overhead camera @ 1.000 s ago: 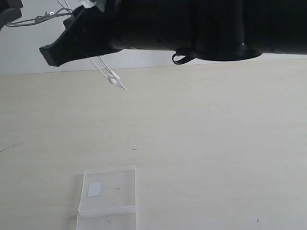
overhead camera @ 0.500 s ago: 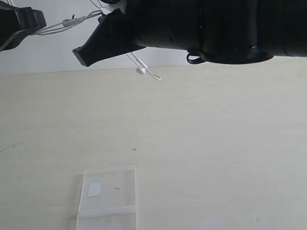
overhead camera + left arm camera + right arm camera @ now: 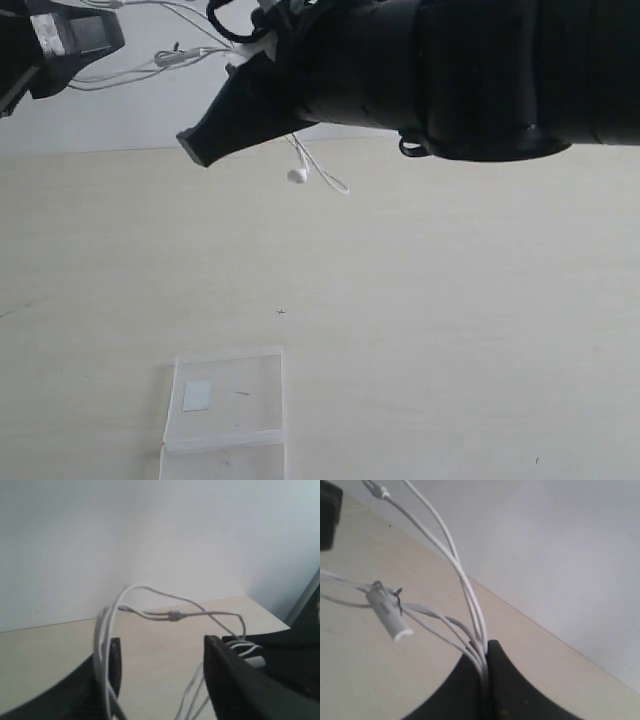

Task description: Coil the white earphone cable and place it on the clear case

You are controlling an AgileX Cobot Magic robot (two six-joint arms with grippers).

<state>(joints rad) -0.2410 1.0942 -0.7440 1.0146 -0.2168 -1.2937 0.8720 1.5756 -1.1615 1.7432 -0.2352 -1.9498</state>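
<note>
I should pull the cable free with my right gripper before I lower it onto the clear case point(image 3: 228, 402), because cable loops point(image 3: 104, 652) hang over the outside of my left gripper's finger.
The white earphone cable point(image 3: 190, 55) hangs in the air between my two grippers, high above the table. One earbud point(image 3: 297, 176) dangles below the right arm. My right gripper point(image 3: 200, 145) is shut on several bunched strands of the cable point(image 3: 470, 597), and the inline remote point(image 3: 387, 612) hangs just beyond its tips point(image 3: 486, 647). My left gripper point(image 3: 75, 35) is open, with loops of the cable point(image 3: 102, 640) draped over the outside of one finger and nothing between the fingers point(image 3: 162, 655). The clear case point(image 3: 225, 400) lies flat on the table near the front edge, with its small whitish label point(image 3: 196, 396) showing.
The pale wooden table point(image 3: 450, 300) meets a white wall point(image 3: 100, 110) at the back. The thick black right arm point(image 3: 480, 70) fills the top of the exterior view. The right gripper's body point(image 3: 280, 650) shows beside the left fingers.
The right gripper has moved right and slightly down with the cable in it. The left gripper has come in from the left edge. The dangling earbud has swung rightward.
</note>
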